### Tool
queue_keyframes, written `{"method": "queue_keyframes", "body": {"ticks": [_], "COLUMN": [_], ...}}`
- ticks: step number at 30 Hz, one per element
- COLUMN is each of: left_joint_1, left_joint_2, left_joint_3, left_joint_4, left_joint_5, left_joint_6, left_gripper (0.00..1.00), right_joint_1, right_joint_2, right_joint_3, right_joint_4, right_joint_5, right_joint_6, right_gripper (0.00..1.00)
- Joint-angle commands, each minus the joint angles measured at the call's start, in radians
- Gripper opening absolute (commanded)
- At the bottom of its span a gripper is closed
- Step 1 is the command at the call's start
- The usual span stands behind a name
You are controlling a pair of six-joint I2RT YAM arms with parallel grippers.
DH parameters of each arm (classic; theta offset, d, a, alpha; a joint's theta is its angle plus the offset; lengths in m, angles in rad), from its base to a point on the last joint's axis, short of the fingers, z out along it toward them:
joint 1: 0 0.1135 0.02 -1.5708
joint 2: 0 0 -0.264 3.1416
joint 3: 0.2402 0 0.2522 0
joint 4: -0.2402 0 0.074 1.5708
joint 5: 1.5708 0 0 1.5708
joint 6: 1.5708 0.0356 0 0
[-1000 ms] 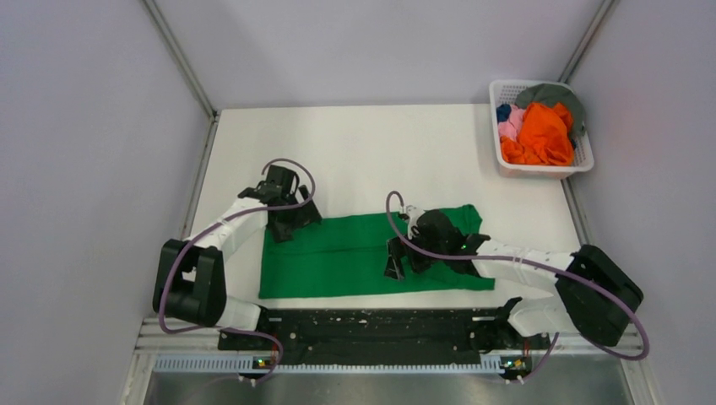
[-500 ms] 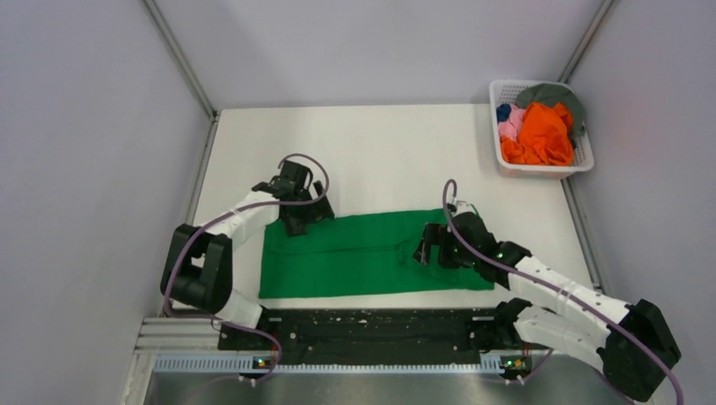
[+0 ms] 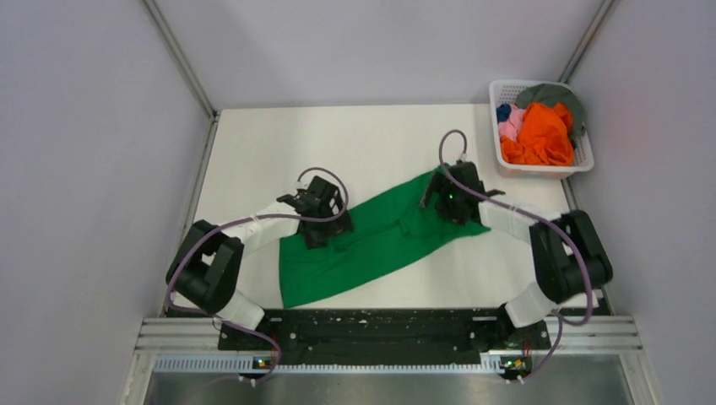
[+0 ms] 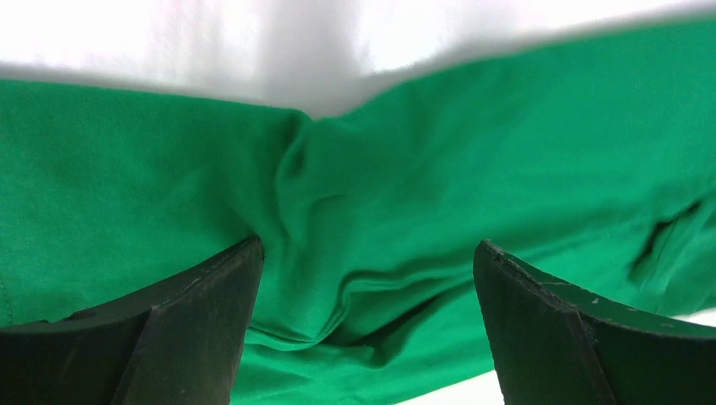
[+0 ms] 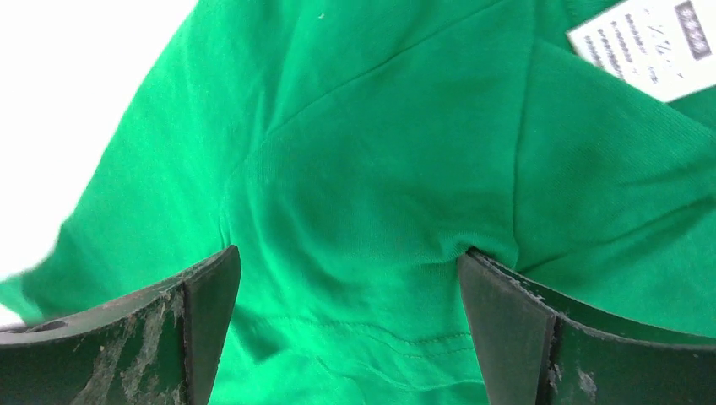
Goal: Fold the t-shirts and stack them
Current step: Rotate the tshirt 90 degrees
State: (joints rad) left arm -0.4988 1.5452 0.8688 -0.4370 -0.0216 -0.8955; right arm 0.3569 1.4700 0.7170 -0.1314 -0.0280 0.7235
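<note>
The green t-shirt has folded-in edges (image 4: 414,277) lying loose along it, so its near end (image 3: 304,285) will fold over flat and cover them when I bring that end towards the t-shirt's collar.
A bright green t-shirt (image 3: 371,245) lies folded in a long strip, slanting from the near left to the far right of the table. My left gripper (image 3: 323,226) stands on its left part, jaws wide open, with bunched cloth between the fingertips in the left wrist view (image 4: 367,246). My right gripper (image 3: 450,201) stands on the shirt's far right end, also open, fingertips pressing the cloth (image 5: 348,255). A small white tag (image 5: 650,46) shows beside it. Other t-shirts, orange (image 3: 545,135), pink (image 3: 510,124), blue and grey, are heaped in the basket.
The white plastic lattice basket (image 3: 583,160) stands at the far right corner, close behind my right arm. White table (image 3: 355,143) lies beyond the shirt. Grey walls close in left, right and back. A black rail (image 3: 363,325) runs along the near edge.
Both grippers moved rightward, the right one also away from the near edge. The green shirt turned with them from lying level to slanting, its right end now further back.
</note>
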Motion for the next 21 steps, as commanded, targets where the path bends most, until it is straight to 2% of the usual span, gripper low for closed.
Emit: {"method": "queue_keyframes", "body": {"ticks": [1,6,9,14,21], "left_joint_1": [-0.114,-0.262,-0.299,-0.324,-0.335], "left_joint_2": [-0.045,-0.023,0.022,0.1,0.232], "left_joint_3": [-0.015,-0.002,0.026,0.067,0.186], "left_joint_4": [0.022,0.075,0.082,0.153,0.183], "left_joint_5": [-0.046,-0.083,-0.082,-0.043,0.006], "left_joint_6": [-0.207,-0.344,-0.383,-0.394,-0.375], "left_gripper": [0.99,0.99,0.99,0.99,0.99], "right_joint_1": [-0.04,-0.055,-0.055,-0.045,0.011], "right_joint_2": [0.251,0.591,0.773,1.022,1.259], "right_joint_3": [0.257,0.691,0.941,1.252,1.599], "right_joint_4": [0.068,-0.04,-0.107,-0.097,-0.047], "right_joint_5": [0.007,-0.034,-0.142,-0.337,-0.385], "right_joint_6": [-0.127,-0.277,-0.317,-0.265,-0.212], "right_gripper": [0.99,0.99,0.97,0.95,0.95]}}
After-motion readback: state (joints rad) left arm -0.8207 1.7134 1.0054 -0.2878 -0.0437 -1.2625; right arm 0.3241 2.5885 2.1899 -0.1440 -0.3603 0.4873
